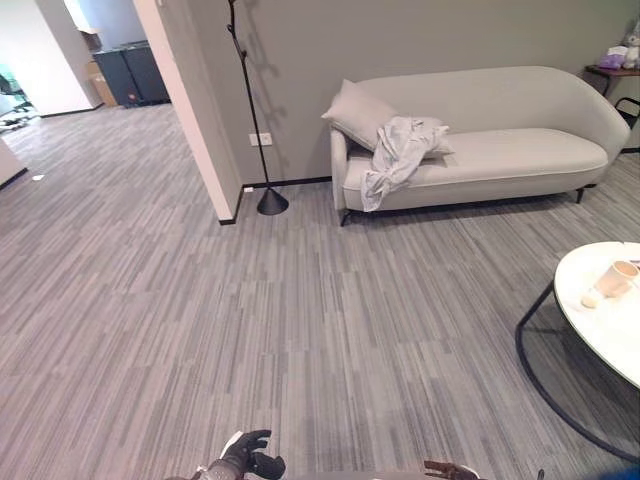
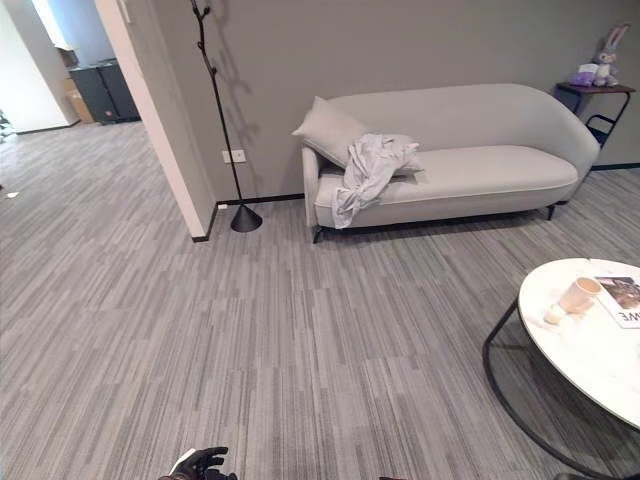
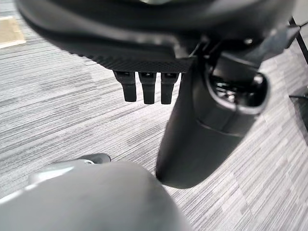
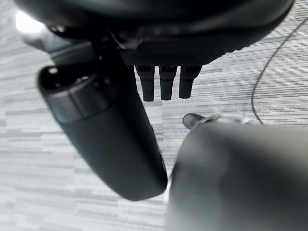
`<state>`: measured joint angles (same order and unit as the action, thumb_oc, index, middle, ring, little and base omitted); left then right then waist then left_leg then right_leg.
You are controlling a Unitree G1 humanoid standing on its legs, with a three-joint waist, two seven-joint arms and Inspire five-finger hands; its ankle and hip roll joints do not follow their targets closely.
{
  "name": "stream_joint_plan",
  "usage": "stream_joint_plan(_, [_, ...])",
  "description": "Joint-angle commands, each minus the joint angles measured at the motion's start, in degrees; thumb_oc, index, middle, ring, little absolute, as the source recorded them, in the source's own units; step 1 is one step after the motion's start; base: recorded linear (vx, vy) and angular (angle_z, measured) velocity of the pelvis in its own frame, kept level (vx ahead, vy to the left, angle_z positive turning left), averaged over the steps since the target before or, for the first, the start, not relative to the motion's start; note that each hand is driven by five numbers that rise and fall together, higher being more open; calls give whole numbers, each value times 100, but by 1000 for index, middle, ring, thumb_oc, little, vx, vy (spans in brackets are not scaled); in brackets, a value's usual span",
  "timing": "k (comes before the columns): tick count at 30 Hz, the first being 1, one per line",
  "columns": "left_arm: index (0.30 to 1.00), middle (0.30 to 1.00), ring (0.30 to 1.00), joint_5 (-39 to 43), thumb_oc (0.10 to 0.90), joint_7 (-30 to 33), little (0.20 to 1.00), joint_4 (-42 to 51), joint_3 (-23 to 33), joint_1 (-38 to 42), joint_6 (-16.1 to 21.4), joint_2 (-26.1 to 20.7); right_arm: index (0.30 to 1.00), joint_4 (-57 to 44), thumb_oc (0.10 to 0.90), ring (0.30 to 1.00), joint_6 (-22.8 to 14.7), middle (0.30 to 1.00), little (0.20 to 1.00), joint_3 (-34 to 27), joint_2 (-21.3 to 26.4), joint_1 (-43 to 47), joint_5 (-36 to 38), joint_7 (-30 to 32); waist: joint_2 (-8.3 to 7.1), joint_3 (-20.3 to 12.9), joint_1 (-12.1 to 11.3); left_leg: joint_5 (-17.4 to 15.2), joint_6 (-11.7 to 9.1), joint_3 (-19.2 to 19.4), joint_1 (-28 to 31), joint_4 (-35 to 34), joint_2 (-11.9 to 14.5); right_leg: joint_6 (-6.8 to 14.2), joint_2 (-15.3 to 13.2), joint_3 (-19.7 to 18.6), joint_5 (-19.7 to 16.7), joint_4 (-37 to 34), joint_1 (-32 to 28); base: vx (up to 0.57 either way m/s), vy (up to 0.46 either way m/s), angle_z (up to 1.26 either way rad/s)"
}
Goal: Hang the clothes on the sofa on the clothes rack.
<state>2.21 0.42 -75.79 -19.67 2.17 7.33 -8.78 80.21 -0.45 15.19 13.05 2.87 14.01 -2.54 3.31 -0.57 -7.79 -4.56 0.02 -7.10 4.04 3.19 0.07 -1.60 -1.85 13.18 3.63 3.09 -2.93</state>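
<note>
The light grey garment point(image 1: 399, 154) lets its loose end point(image 1: 373, 191) droop over the seat's front edge. I expect its middle to sag limply once I lift it by both ends.
A light grey garment point(image 1: 395, 155) lies crumpled on the left end of the pale sofa point(image 1: 520, 150), hanging over the seat's front edge beside a pillow point(image 1: 358, 113). The clothes rack point(image 1: 250, 100), a thin black pole on a round base, stands left of the sofa by the wall corner. My left hand point(image 1: 245, 455) hangs low over the carpet, far from both. In its wrist view the left hand point(image 3: 144, 60) has relaxed fingers and holds nothing. The right hand point(image 4: 163, 55) hangs the same way, open and empty above the floor.
A round white table point(image 1: 610, 330) on a black frame stands at the right with a cup point(image 1: 618, 275) on it. A white wall column point(image 1: 195, 120) juts out left of the rack. A small side table with a plush toy point(image 2: 590, 80) stands past the sofa's right end.
</note>
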Motion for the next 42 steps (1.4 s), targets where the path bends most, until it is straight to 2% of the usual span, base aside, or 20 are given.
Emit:
stream_joint_plan(1, [900, 900, 900, -164, 800, -83, 900, -378, -120, -81, 6, -34, 900, 269, 800, 900, -38, 900, 900, 266, -260, -25, -142, -58, -300, 48, -106, 457, -200, -213, -36, -819, -59, 767, -576, -31, -238, -809, -601, -9, -3, -14])
stream_joint_plan(10, [900, 900, 900, -182, 800, -83, 900, -486, -68, -14, -73, -62, 900, 28, 800, 900, -16, 900, 900, 766, -276, 187, -760, -117, -388, 72, -227, 456, -194, -265, -43, -819, -59, 750, -556, -6, -228, -809, -614, 0, -9, 0])
stream_joint_plan(19, [900, 900, 900, -128, 800, -25, 900, -567, 122, -69, -101, -202, 900, -121, 800, 900, 1, 900, 900, 863, -311, 129, -732, -206, -542, 108, -316, 453, -182, -312, -46, -819, -44, 746, -528, 19, -213, -809, -643, 17, -10, 4])
stream_joint_plan(28, [900, 900, 900, -225, 800, 66, 900, -563, 249, -54, -113, -471, 900, -598, 800, 900, 20, 900, 900, 1130, -339, 59, -745, -336, -689, 223, -204, 401, -145, -176, -87, -819, -46, 793, -551, -146, -290, -809, -516, -12, -3, -5])
stream_joint_plan(36, [900, 900, 900, -271, 800, 146, 900, -487, 257, -46, -95, -581, 900, -991, 800, 900, 82, 900, 900, 1309, -384, 110, -888, -371, -700, 290, -78, 352, -81, -73, -117, -819, -121, 860, -648, -264, -357, -765, -403, -14, 44, -13])
stream_joint_plan(42, [900, 900, 900, -263, 800, 176, 900, -502, 266, -31, -97, -596, 900, -1056, 800, 900, 144, 900, 900, 1205, -402, 62, -812, -367, -683, 296, 36, 307, -8, -24, -99, -819, -229, 917, -759, -355, -360, -599, -303, 0, 75, -7])
